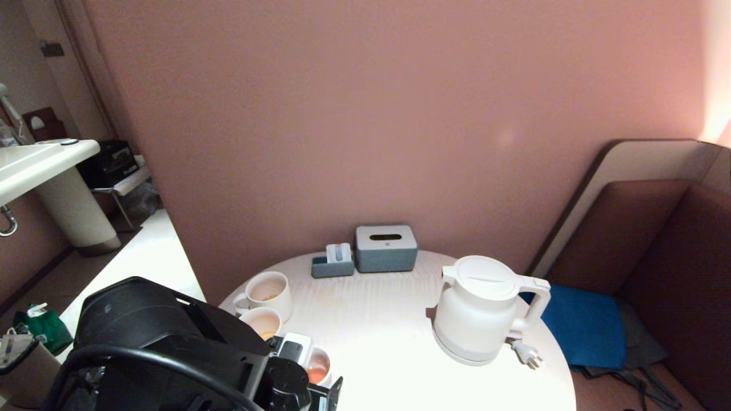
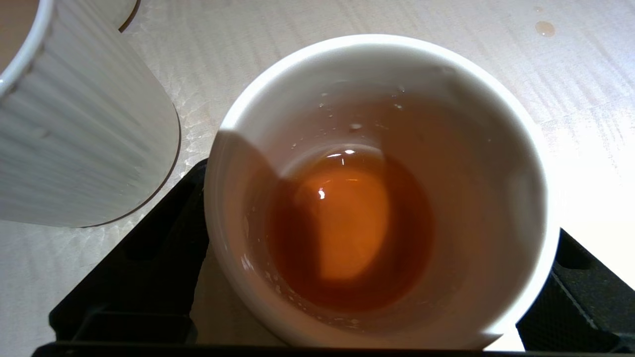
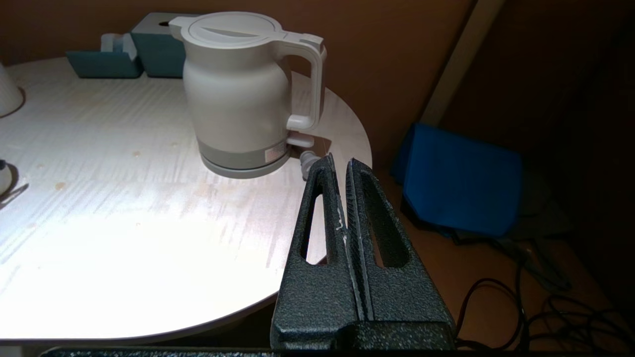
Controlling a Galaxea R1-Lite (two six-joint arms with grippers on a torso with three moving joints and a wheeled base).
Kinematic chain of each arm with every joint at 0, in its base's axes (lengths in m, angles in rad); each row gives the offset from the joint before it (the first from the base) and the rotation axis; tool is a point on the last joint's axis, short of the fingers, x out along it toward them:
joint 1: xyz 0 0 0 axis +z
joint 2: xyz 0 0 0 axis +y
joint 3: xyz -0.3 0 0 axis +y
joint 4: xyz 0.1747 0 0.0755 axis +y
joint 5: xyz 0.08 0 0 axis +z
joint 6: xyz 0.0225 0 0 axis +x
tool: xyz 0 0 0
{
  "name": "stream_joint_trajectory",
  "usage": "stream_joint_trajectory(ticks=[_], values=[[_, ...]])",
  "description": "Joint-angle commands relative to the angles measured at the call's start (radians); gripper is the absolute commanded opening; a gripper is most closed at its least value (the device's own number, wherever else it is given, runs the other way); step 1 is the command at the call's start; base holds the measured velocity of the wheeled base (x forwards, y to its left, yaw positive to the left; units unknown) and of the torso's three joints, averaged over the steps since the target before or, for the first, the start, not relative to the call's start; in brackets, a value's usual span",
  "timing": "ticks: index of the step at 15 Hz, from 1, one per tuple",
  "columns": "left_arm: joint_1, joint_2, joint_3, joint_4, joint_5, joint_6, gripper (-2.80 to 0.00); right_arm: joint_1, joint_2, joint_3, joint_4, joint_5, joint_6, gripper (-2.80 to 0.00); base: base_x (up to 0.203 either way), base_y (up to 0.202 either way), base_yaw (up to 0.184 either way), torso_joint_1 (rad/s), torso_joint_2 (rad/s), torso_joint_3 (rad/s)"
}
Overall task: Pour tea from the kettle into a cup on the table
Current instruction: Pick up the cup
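Observation:
The shallow tea (image 1: 316,375) lies far below the cup's rim, so I expect the small white cup's bottom (image 2: 351,262) to appear while tea still streams out when I pour.
The small white cup (image 1: 320,365) stands near the front left of the pale round table (image 1: 377,319). It holds a shallow pool of orange-brown tea (image 2: 347,228). My left gripper (image 2: 379,198) is around the cup, with one black finger (image 2: 149,238) open on one side and the other finger on the opposite side, not yet gripping it. The white kettle (image 1: 485,308) sits upright on its base at the right of the table, lid on, with its plug (image 1: 528,354) lying beside it. My right gripper (image 3: 340,161) is shut and empty. It hangs off the table's near right edge, short of the kettle (image 3: 238,94).
Two ribbed mugs (image 1: 268,291) (image 1: 262,322) stand just behind the cup, one close beside it (image 2: 84,139). A grey tissue box (image 1: 386,247) and a small tray (image 1: 333,264) are at the back. A blue cushion (image 1: 582,325) lies right of the table. A drop (image 2: 544,28) wets the tabletop.

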State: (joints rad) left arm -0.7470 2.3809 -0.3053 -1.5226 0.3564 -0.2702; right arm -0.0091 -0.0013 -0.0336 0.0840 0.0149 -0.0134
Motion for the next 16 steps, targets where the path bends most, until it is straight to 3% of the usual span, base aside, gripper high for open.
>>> stream_joint_trajectory(ticks=[1, 13, 14, 16], values=[[0.0, -0.002, 0.002, -0.047, 0.003, -0.001, 0.0, 0.0, 0.001, 0.0, 0.0, 0.0, 0.0, -2.8, 0.0, 0.0, 0.0, 0.0, 0.0, 0.0], [0.0, -0.008, 0.009, -0.047, 0.015, -0.006, 0.0, 0.0, 0.001, 0.0, 0.0, 0.0, 0.0, -2.8, 0.0, 0.0, 0.0, 0.0, 0.0, 0.0], [0.0, -0.008, 0.009, -0.047, 0.015, -0.004, -2.8, 0.0, 0.001, 0.0, 0.0, 0.0, 0.0, -2.8, 0.0, 0.0, 0.0, 0.0, 0.0, 0.0], [0.0, -0.005, 0.009, -0.047, 0.015, -0.001, -2.8, 0.0, 0.001, 0.0, 0.0, 0.0, 0.0, -2.8, 0.0, 0.0, 0.0, 0.0, 0.0, 0.0]])
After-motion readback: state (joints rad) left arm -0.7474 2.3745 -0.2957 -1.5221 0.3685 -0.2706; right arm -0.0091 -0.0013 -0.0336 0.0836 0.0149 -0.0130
